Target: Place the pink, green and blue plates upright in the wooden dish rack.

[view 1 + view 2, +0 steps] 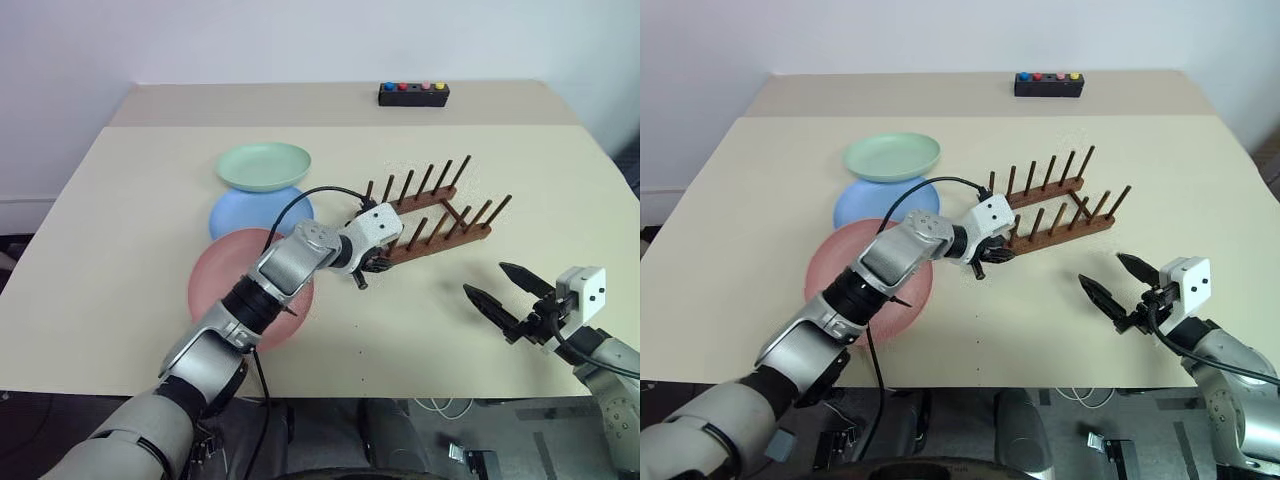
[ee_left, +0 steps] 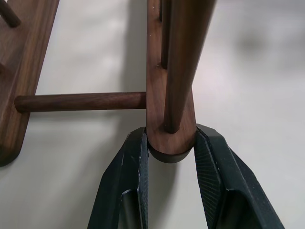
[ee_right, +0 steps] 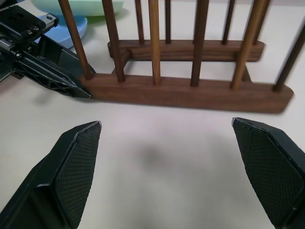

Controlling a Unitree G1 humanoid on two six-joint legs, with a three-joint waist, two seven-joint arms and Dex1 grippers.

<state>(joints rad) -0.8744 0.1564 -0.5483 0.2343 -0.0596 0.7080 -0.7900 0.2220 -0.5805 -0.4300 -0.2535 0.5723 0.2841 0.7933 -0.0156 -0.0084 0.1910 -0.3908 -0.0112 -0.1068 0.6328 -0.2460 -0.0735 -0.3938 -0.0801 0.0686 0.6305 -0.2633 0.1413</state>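
Note:
I should first turn the rack straight, because it slants with my left gripper on its near rail's end. Then I should push its front side with both grippers.
The wooden dish rack lies at an angle in the middle of the table, with no plates between its pegs. My left gripper is at the rack's left end. In the left wrist view its fingers press both sides of the near rail's rounded end. Left of the rack the green plate, blue plate and pink plate lie flat and overlap in a row. My left arm crosses over the pink one. My right gripper hovers open in front of the rack, near the table's front right edge.
A small black box with coloured buttons sits at the far edge of the table. A seam runs across the tabletop behind the plates. A black cable loops over my left forearm.

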